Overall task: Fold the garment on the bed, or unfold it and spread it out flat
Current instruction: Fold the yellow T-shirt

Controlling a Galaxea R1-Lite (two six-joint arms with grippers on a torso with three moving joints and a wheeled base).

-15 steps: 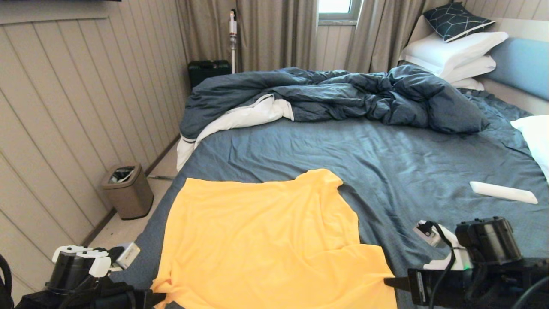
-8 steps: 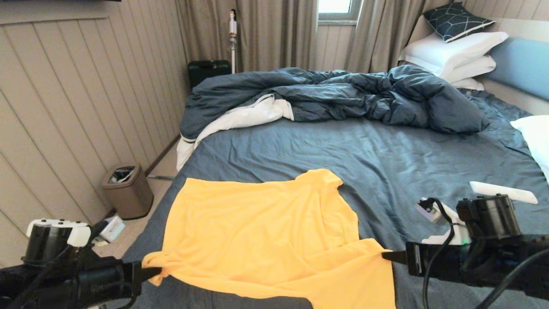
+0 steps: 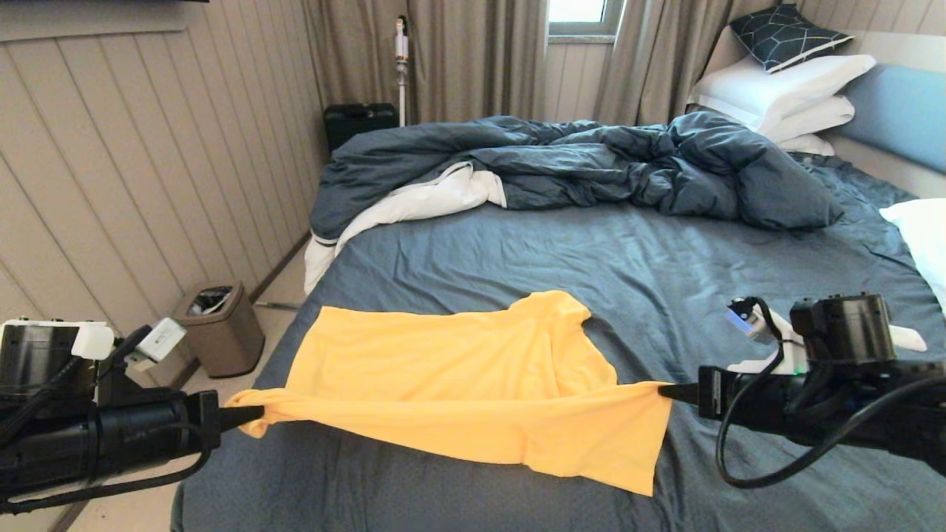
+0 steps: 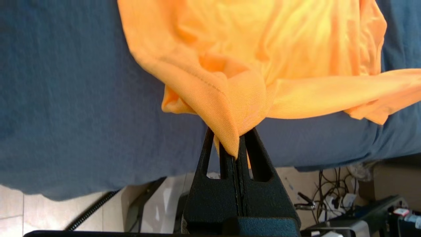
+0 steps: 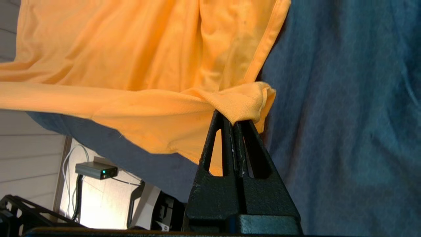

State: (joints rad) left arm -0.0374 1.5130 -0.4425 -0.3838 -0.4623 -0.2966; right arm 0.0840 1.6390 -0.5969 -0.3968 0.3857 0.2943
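Observation:
The garment's lifted edge [image 3: 461, 406] is tight and straight next to its flat part [image 3: 596, 376], so the robot's right gripper keeps lowering the garment's edge onto that flat part and lets go there.
The yellow-orange garment [image 3: 458, 377] lies on the near part of the bed [image 3: 665, 281], its near edge lifted off the slate-blue sheet and stretched taut between my two grippers. My left gripper [image 3: 247, 418] is shut on the garment's near left corner [image 4: 227, 108], at the bed's left edge. My right gripper [image 3: 665, 391] is shut on the near right corner [image 5: 243, 102]. A flap of the cloth hangs down below the taut edge on the right [image 3: 628, 465]. The far part still rests on the sheet, with one sleeve [image 3: 554, 307] pointing away.
A crumpled dark blue duvet [image 3: 591, 162] with white lining covers the far half of the bed. White pillows [image 3: 783, 89] are stacked by the headboard. A white remote-like object [image 3: 905, 338] lies on the sheet behind my right arm. A bin [image 3: 219, 325] stands on the floor left of the bed.
Both grippers have risen and moved forward over the bed with the garment's near corners, lifting that edge off the sheet and pulling it taut. The left arm has also swung outward to the left.

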